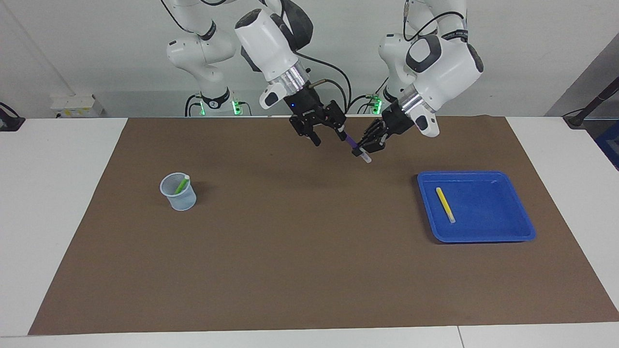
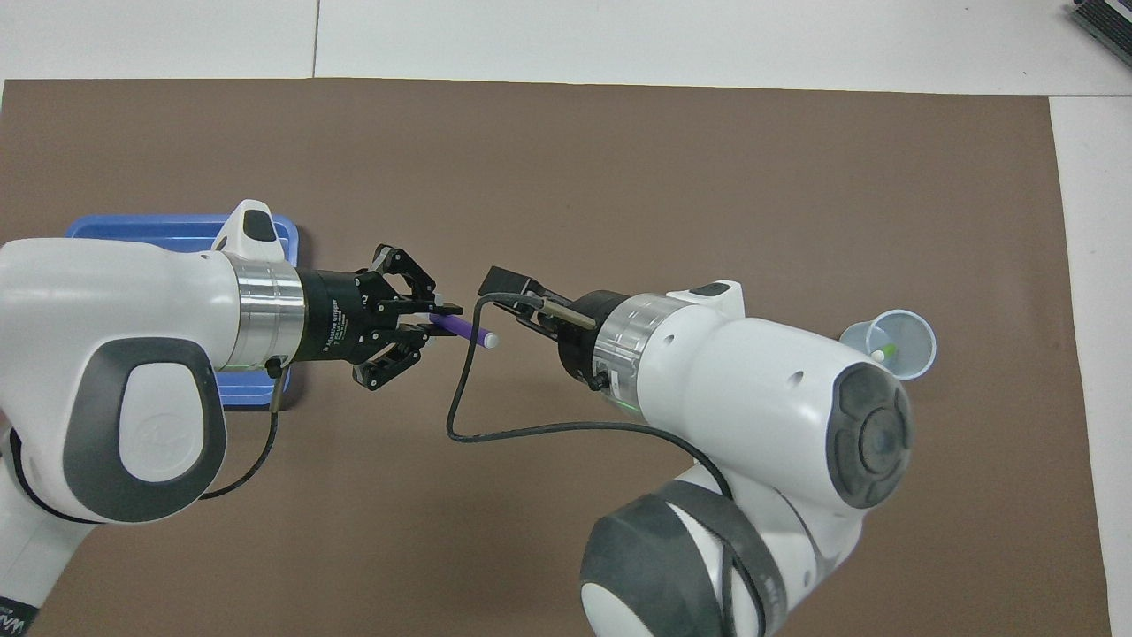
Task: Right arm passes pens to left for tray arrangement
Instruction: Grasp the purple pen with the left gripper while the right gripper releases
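Observation:
The green pen is leaning alone inside the cup's wide rim. I expect the cup to stay standing in place, empty, when I lift the pen out.
My left gripper is shut on the purple pen, which hangs slanted in the air over the brown mat. In the overhead view the purple pen sticks out of the left gripper toward the right gripper. My right gripper is open, just apart from the pen's free end, with nothing in it. A yellow pen lies in the blue tray at the left arm's end of the table. A green pen leans in the mesh cup.
The pale blue mesh cup stands on the mat toward the right arm's end. The left arm covers most of the tray in the overhead view. A brown mat covers the table, with white tabletop around it.

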Motion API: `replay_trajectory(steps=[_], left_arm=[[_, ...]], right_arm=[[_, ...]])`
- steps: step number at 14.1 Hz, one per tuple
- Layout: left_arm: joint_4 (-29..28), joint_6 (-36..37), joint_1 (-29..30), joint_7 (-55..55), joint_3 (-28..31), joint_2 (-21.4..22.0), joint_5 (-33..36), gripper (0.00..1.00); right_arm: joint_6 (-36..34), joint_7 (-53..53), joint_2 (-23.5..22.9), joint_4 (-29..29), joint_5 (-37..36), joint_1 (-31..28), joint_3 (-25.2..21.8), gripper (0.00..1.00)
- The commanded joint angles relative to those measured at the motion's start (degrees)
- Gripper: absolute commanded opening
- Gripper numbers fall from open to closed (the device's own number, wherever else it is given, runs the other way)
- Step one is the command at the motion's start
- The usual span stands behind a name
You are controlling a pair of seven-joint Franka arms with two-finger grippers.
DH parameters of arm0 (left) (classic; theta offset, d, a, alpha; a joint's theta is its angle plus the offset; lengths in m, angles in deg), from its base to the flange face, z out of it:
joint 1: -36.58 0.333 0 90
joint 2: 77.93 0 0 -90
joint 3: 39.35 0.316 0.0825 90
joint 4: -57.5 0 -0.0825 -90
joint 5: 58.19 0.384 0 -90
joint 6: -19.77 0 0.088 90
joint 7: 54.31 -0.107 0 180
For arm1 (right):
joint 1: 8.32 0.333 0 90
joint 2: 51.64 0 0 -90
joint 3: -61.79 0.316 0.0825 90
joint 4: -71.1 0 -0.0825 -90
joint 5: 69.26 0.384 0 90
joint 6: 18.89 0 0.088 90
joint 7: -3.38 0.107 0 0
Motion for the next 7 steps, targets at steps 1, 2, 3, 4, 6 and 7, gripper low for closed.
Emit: replay_trajectory(steps=[1, 2, 3, 4, 6, 7], left_arm=[[0.0, 5.4, 2.5, -6.5, -0.1, 1.3, 5.5, 0.00], [0.6, 6.9, 2.9, -9.1, -0.1, 1.3, 7.8, 0.00], [0.8, 8.2, 3.2, -12.5, -0.1, 1.2, 9.8, 0.00], [1.1, 9.6, 3.9, -15.9, -0.1, 1.2, 12.0, 0.00], [1.6, 11.8, 4.4, -23.9, -0.1, 1.2, 18.5, 0.00], [1.6, 12.2, 4.9, -28.0, 0.0, 1.2, 21.2, 0.00]], right_arm=[[-11.7, -12.5, 2.1, 0.7, 0.8, -5.3, -0.1, 1.00], [-16.0, -18.4, 2.7, 0.7, 0.6, -7.5, -0.1, 1.00], [-20.1, -23.9, 2.9, 0.7, -0.2, -9.6, -0.2, 1.00], [-23.7, -28.0, 3.4, 0.7, -2.7, -11.9, -0.2, 1.00], [-29.1, -35.3, 3.9, 0.4, -10.4, -15.2, -0.1, 1.00], [-30.7, -38.7, 4.7, -0.4, -13.8, -16.6, -0.1, 1.00]])
